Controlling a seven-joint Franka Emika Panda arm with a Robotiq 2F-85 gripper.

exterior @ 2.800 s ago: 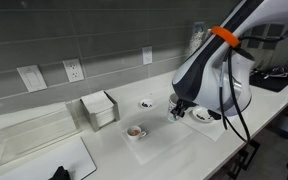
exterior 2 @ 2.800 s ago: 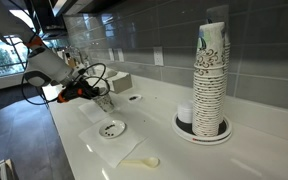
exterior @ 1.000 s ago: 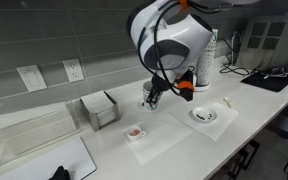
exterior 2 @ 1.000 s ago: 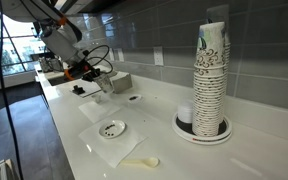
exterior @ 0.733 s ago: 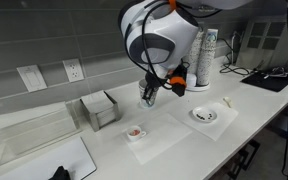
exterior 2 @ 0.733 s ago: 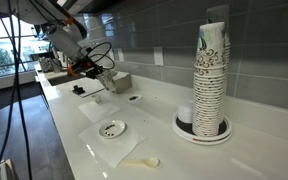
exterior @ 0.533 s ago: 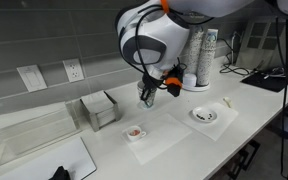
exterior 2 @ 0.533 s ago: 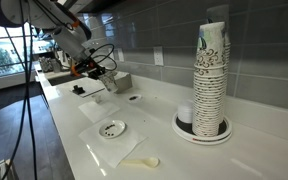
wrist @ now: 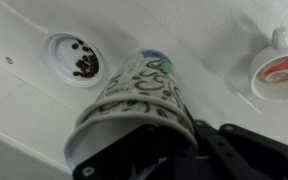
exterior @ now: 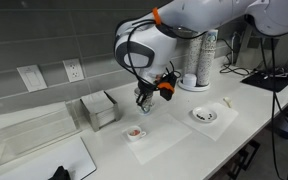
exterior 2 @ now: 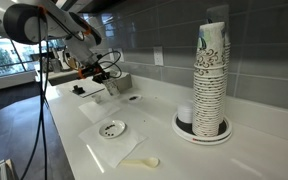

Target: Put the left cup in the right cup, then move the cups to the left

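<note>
I should keep lowering the cup until it stands on the counter and then let go, because the base of the patterned cup (wrist: 156,59) faces open counter (wrist: 202,62) away from both dishes.
My gripper (exterior: 144,101) is shut on a small white paper cup (wrist: 134,95) with a dark printed pattern and holds it above the counter. In the wrist view the cup fills the middle, its base pointing away from the gripper (wrist: 152,150) clamped at its rim. In both exterior views the cup hangs at the fingertips, tilted (exterior: 142,106) (exterior 2: 112,88). A second cup is nested in it. No other short patterned cup shows apart from these two.
A small white cup with a handle and red inside (exterior: 134,132) (wrist: 281,70) sits on a white sheet nearby. A dish with dark bits (wrist: 74,57) (exterior 2: 134,98), a plate (exterior: 204,115) (exterior 2: 112,128), a napkin box (exterior: 99,108), a spoon (exterior 2: 144,161) and tall cup stacks (exterior 2: 211,80) stand around.
The arm has swung from over the plate towards the napkin box, carrying the cup. It now hangs beside the handled cup with red inside.
</note>
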